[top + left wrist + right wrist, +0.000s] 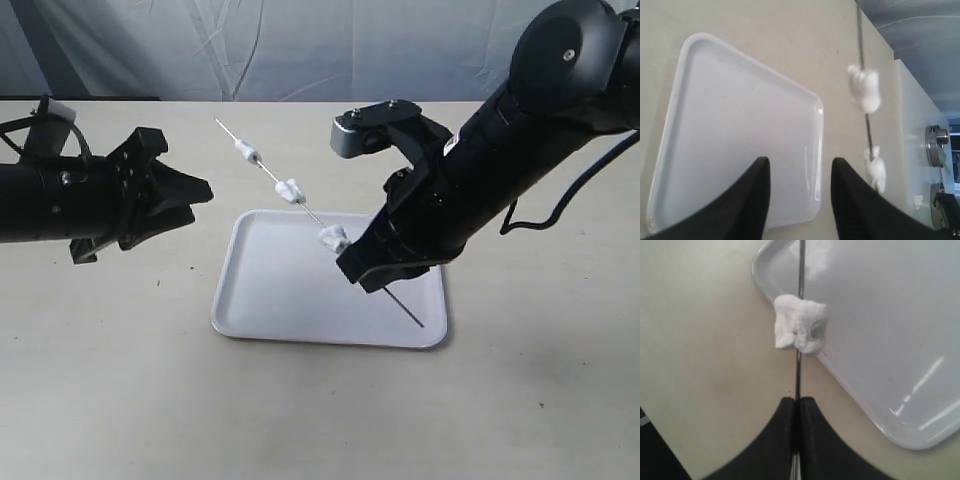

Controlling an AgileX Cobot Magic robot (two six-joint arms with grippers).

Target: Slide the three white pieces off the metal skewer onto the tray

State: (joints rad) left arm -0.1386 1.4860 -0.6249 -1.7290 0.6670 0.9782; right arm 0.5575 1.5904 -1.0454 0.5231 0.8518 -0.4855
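Note:
My left gripper should hold the far piece [246, 150] still while my right gripper takes the skewer's low end, because my right gripper is pinching the skewer just below the near piece [333, 238].
The metal skewer [268, 172] hangs slanted in the air, its low end over the tray [280, 290]. Three white pieces are threaded on it: a far one [246, 152], a middle one [289, 190] and a near one [333, 238]. My right gripper [352, 268] is shut on the skewer just below the near piece. In the right wrist view the gripper [798, 402] pinches the skewer [801, 270] below that piece [800, 328]. My left gripper [200, 200] is open and holds nothing, left of the skewer and apart from it. In the left wrist view that gripper [800, 167] is above the tray [740, 125], with two pieces [864, 89] [876, 172] off to one side.
The tray [880, 330] lies on a beige tabletop [120, 380]. A grey cloth backdrop [300, 45] hangs behind the table. The right arm's black body [520, 130] reaches over the table's right part, with a cable beside it.

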